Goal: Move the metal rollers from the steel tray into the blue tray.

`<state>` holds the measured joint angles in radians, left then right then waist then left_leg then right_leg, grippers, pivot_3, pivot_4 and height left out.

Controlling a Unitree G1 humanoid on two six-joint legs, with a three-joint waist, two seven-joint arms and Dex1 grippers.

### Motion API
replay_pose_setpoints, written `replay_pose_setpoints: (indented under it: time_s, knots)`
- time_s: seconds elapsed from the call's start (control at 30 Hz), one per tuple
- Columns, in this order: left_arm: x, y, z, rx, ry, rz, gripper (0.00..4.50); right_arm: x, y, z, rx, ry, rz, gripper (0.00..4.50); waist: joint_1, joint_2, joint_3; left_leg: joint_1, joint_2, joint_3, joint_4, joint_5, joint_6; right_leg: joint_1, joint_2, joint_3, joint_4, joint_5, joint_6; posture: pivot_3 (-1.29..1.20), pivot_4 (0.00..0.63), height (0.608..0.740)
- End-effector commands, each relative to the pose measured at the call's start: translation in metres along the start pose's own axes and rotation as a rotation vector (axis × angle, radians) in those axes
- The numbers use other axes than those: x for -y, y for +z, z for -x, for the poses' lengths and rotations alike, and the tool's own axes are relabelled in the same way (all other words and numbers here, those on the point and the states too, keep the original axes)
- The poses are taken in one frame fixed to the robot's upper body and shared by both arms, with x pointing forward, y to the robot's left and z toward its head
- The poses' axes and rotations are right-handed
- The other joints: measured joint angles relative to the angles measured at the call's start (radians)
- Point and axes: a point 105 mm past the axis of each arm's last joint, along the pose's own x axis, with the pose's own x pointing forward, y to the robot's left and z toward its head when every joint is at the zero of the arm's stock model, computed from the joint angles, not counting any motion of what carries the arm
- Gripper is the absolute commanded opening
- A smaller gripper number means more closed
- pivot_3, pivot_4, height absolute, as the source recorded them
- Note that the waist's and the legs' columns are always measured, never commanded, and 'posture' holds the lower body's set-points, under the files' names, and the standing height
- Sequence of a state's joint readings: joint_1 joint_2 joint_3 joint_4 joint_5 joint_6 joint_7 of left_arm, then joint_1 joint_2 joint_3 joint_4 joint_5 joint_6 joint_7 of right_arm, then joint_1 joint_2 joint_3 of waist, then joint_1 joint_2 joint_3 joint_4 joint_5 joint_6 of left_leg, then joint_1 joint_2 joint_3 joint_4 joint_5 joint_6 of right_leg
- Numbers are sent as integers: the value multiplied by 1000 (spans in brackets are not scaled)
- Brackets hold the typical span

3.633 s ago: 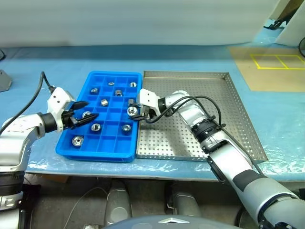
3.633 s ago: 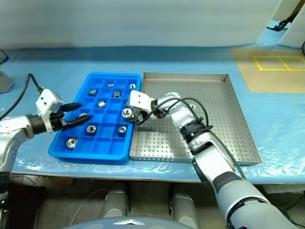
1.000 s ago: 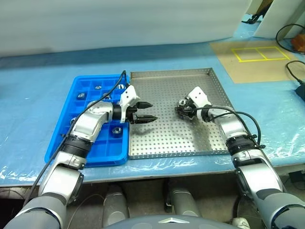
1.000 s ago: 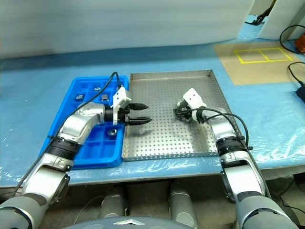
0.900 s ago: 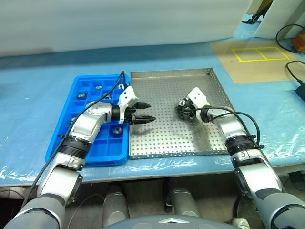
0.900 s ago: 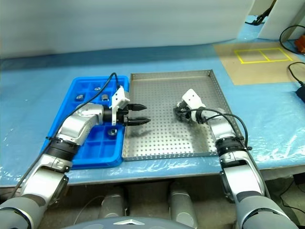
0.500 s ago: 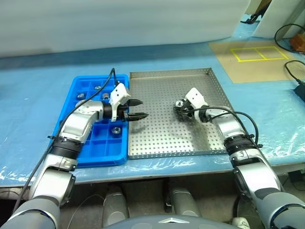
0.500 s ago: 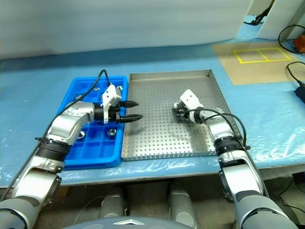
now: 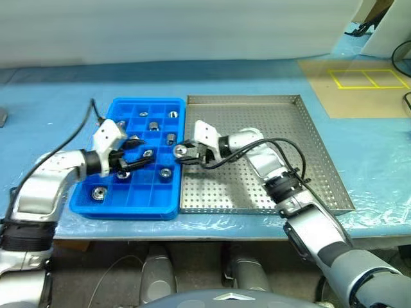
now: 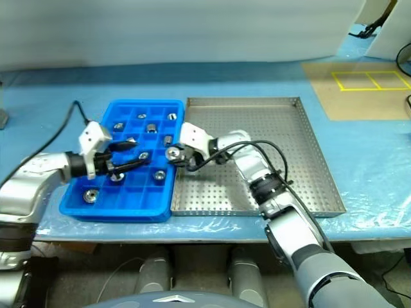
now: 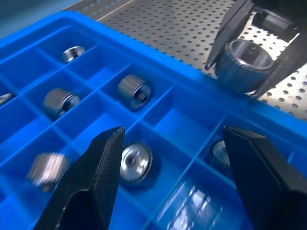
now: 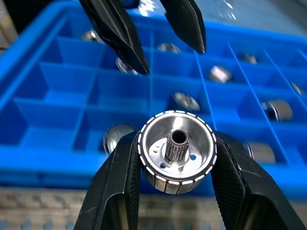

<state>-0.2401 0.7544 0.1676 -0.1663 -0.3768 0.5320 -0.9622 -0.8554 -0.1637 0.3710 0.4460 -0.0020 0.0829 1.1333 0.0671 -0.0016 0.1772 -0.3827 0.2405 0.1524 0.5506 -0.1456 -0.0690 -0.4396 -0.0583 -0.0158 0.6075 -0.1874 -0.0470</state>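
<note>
My right gripper should keep going to an empty front compartment (image 9: pixel 138 196) and let the roller go inside, as the metal roller (image 9: pixel 180 151) is upright above the blue tray's edge.
The blue tray (image 9: pixel 122 208) lies left of the steel tray (image 9: pixel 270 147), edge to edge. My right gripper (image 9: pixel 184 153) reaches left across the steel tray and is shut on one of the metal rollers (image 12: pixel 176 151), a ribbed silver disc with a centre hole. It holds that roller just above the blue tray's right rim. My left gripper (image 9: pixel 137 154) hovers open over the middle compartments, fingertips (image 12: pixel 136 57) pointing at the held roller. Several rollers (image 11: pixel 133 91) sit in separate compartments, one (image 9: pixel 99 192) near the front left corner.
Both trays rest on a table under a blue sheet (image 9: pixel 51 102), close to its front edge. A black cable (image 9: pixel 83 125) loops up from my left arm. A brown mat with yellow tape squares (image 9: pixel 369 78) lies at the back right.
My right gripper has moved far left from over the middle of the steel tray, still holding the roller, now at the blue tray's right rim. My left gripper has moved left over the blue tray. The camera has shifted.
</note>
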Motion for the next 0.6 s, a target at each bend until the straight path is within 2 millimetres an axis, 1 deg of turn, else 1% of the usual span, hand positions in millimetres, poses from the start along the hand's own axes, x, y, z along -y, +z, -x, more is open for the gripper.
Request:
replay_pose_setpoints:
  time_s: [0.03,0.13,0.23,0.33,0.37,0.4,0.43,0.5,0.6]
  knots:
    - [6,9,18,24,52,-9,3439,-5,18,-9,56,77,60,1668,14,0,0,0,0,0,-1,0,0,0,0,0,-1,0,0,243,150,740]
    - [13,2,31,7,101,23,3439,-13,23,-19,79,138,60,1668,38,0,0,-1,0,-1,-3,0,-1,0,0,-2,-1,-1,-1,308,150,740]
    - [18,-2,40,-3,137,45,3439,-24,21,-29,88,201,27,1668,57,0,0,-1,0,-2,-5,0,-1,-1,0,-3,-1,-1,-1,346,150,740]
    - [23,-5,47,-21,159,56,3439,-36,16,-45,121,267,-164,1668,67,0,0,-1,0,-3,-6,0,-1,-1,0,-4,-1,-2,-1,380,150,740]
    - [23,-6,49,-25,165,60,3439,-38,13,-50,117,273,-195,1668,68,0,0,-1,0,-3,-6,0,-1,0,0,-4,-1,-2,-1,384,150,740]
    - [23,-6,50,-28,169,62,3439,-41,11,-54,110,276,-199,1668,71,0,0,0,0,-3,-6,0,-1,0,0,-4,-1,-2,-1,392,150,740]
    - [23,-6,50,-29,171,64,3439,-43,10,-58,104,278,-193,1668,75,0,0,0,0,-3,-7,0,-1,-1,0,-4,-1,-4,3,395,150,740]
    - [24,-6,50,-27,174,66,3439,-45,12,-62,102,281,-177,1668,86,0,1,-1,0,-4,-7,0,-1,-1,0,-4,-1,-4,3,397,150,740]
    - [27,-5,47,-19,172,71,3439,-42,14,-66,103,247,-159,1668,94,0,0,-1,0,-4,-7,0,-1,-1,0,-4,-1,-4,3,395,150,740]
